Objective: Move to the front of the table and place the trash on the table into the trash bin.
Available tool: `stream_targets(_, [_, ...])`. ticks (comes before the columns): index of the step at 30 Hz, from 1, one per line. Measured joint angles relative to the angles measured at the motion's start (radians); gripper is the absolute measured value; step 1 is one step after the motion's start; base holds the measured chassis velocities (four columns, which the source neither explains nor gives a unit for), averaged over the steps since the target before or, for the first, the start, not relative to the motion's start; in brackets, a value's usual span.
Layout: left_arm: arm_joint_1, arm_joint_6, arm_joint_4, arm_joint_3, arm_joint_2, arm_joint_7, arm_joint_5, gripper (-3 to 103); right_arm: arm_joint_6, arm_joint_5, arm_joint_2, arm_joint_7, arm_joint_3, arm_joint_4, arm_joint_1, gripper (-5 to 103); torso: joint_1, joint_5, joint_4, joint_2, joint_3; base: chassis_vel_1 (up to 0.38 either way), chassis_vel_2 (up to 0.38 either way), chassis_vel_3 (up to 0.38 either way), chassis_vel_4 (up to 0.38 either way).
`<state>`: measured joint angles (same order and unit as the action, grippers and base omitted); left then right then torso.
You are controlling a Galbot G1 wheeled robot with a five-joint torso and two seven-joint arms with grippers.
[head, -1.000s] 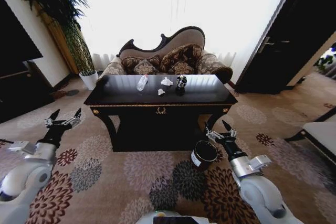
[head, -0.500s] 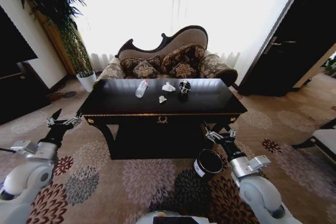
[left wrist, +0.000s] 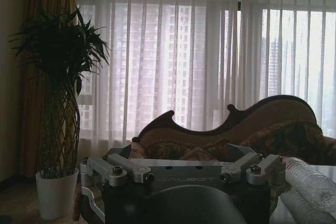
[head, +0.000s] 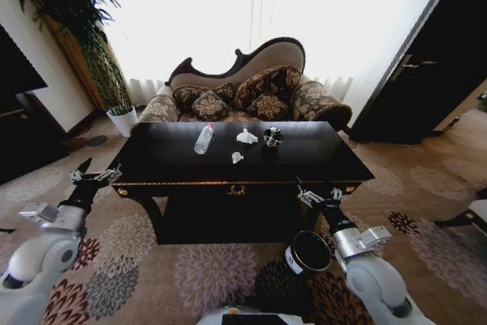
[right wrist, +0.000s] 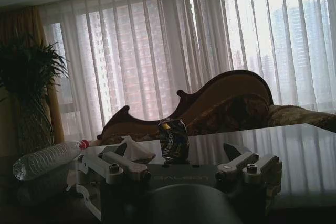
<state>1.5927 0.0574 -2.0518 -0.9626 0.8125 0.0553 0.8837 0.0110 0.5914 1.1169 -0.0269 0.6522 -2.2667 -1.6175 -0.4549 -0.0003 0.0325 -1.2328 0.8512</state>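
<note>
The bottle's ribbed side (left wrist: 311, 183) looks pale and see-through all along its length. I therefore expect the clear plastic bottle (head: 203, 141) to be empty when I pick it up.
The dark glossy table (head: 312, 154) stands straight ahead, close to me. On its top lie a clear plastic bottle (head: 204, 138), a crumpled white paper (head: 246, 137), a small white scrap (head: 237, 157) and a crushed dark can (head: 272, 137). The round trash bin (head: 308, 252) sits on the carpet by the table's front right leg. My right gripper (head: 318, 194) is open and hangs above the bin, a little higher than the tabletop. My left gripper (head: 97, 172) is open at the table's front left corner. The right wrist view shows the can (right wrist: 174, 140), the bottle (right wrist: 47, 160) and the paper (right wrist: 134, 150) across the tabletop.
An ornate sofa (head: 243, 85) with cushions stands right behind the table, before bright curtained windows. A potted plant (head: 122, 116) and a black cabinet (head: 19, 112) are at the left, a dark door (head: 434, 74) at the right. Patterned carpet lies all around.
The whole picture has shifted: the camera has come closer to the table, which now looks larger and lower. Both arms keep their pose, and the things on the table have not moved.
</note>
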Motion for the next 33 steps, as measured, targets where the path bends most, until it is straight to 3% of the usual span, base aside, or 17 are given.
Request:
stream_targets(8, [-0.04, -0.025, 0.006, 0.06, -0.039, -0.003, 0.001, 100, 0.004, -0.007, 0.014, 0.001, 0.001, -0.001, -0.009, 100, 0.002, 0.0001, -0.0002, -0.001, -0.001, -0.015, 0.004, 0.009, -0.012])
stream_targets(15, [-0.161, -0.093, 0.051, 0.181, -0.145, -0.028, 0.074, 100, 0.01, 0.003, 0.03, 0.004, 0.012, -0.001, -0.015, 100, 0.001, 0.0, 0.0006, 0.0, 0.0, 0.0, 0.0, 0.0, 0.0])
stream_targets(23, [-0.199, -0.127, 0.068, 0.205, -0.197, -0.031, 0.106, 100, -0.016, 0.052, -0.033, -0.003, -0.034, 0.014, 0.057, 100, 0.001, 0.0, -0.0005, 0.0, 0.0, 0.0, 0.0, 0.0, 0.0])
stream_targets(26, [-0.266, -0.138, 0.081, 0.29, -0.222, -0.03, 0.102, 100, -0.048, 0.143, -0.041, -0.02, -0.034, 0.0, 0.071, 100, 0.001, 0.0, -0.0003, 0.0, 0.0, 0.0, 0.0, 0.0, 0.0])
stream_targets(33, [-0.448, -0.138, 0.156, 0.478, -0.246, -0.031, 0.101, 100, -0.056, 0.144, -0.04, -0.024, -0.038, -0.006, 0.083, 100, 0.001, 0.0001, 0.0, 0.0, 0.0, 0.0, 0.0, 0.0, 0.0])
